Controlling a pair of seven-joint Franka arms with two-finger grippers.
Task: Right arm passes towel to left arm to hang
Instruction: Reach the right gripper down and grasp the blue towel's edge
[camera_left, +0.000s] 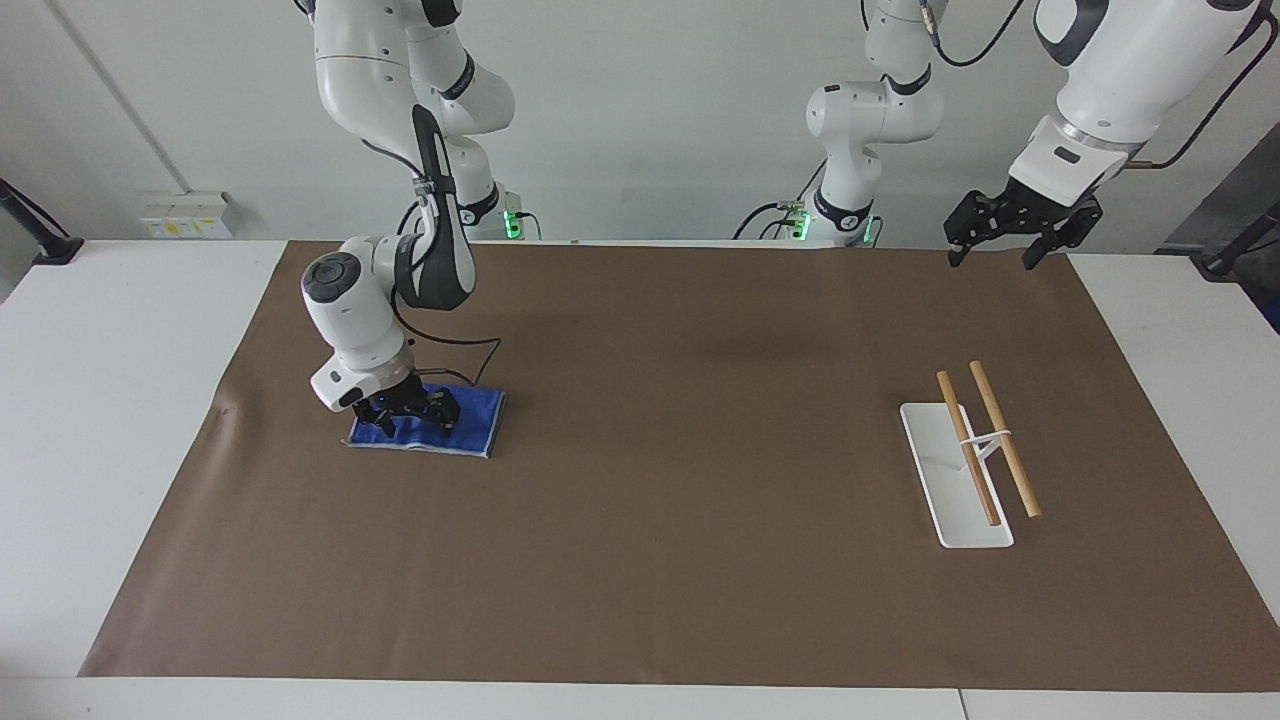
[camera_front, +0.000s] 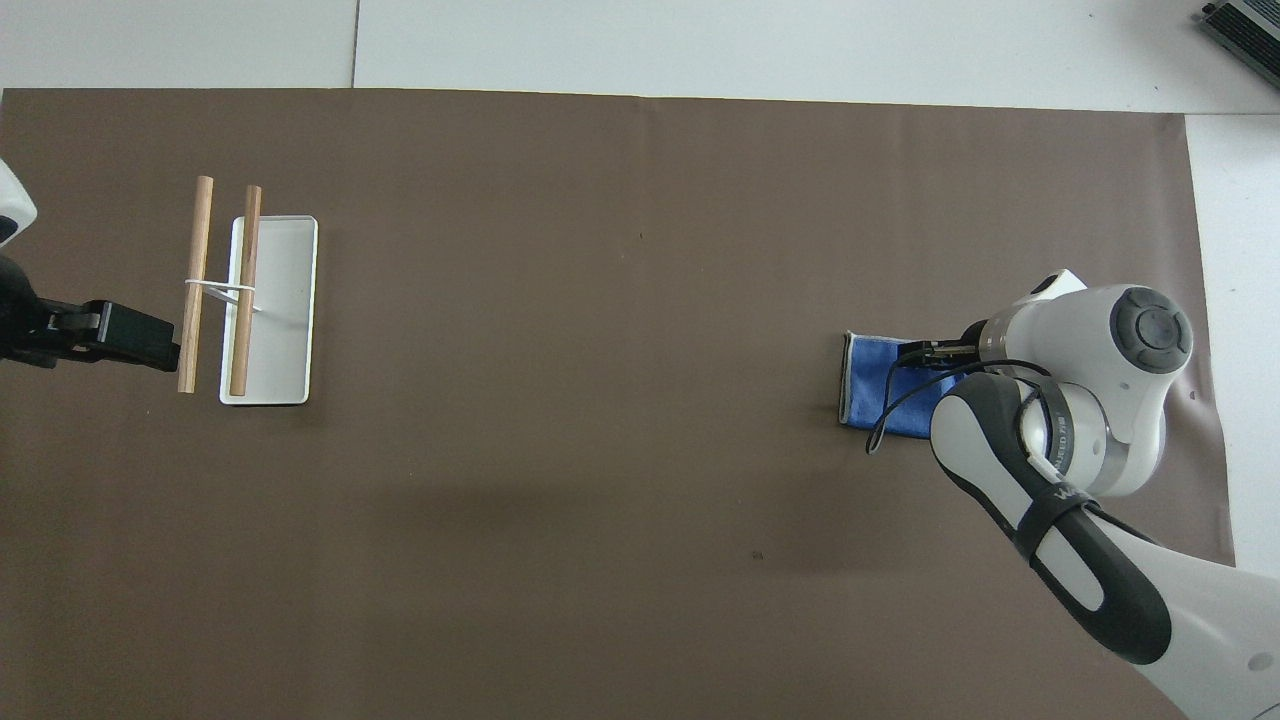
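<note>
The blue towel (camera_front: 878, 382) will stay spread out as a broad sheet when I lift it, because the straight hem (camera_front: 845, 379) is lying smooth and flat.
The blue towel (camera_left: 475, 425) lies flat on the brown mat toward the right arm's end of the table; it also shows in the overhead view (camera_front: 868, 388). My right gripper (camera_left: 412, 418) is down on the towel with its fingers spread, resting on the cloth's half nearer that table end. In the overhead view the right arm covers most of the towel and only a black part of the gripper (camera_front: 925, 352) shows. My left gripper (camera_left: 1000, 245) is open and empty, waiting in the air over the mat by the rack, at the left arm's end.
The rack (camera_left: 985, 445), two wooden rods over a white base tray (camera_front: 285, 300), stands toward the left arm's end. The brown mat (camera_left: 700, 500) covers most of the white table. The right arm's black cable hangs over the towel.
</note>
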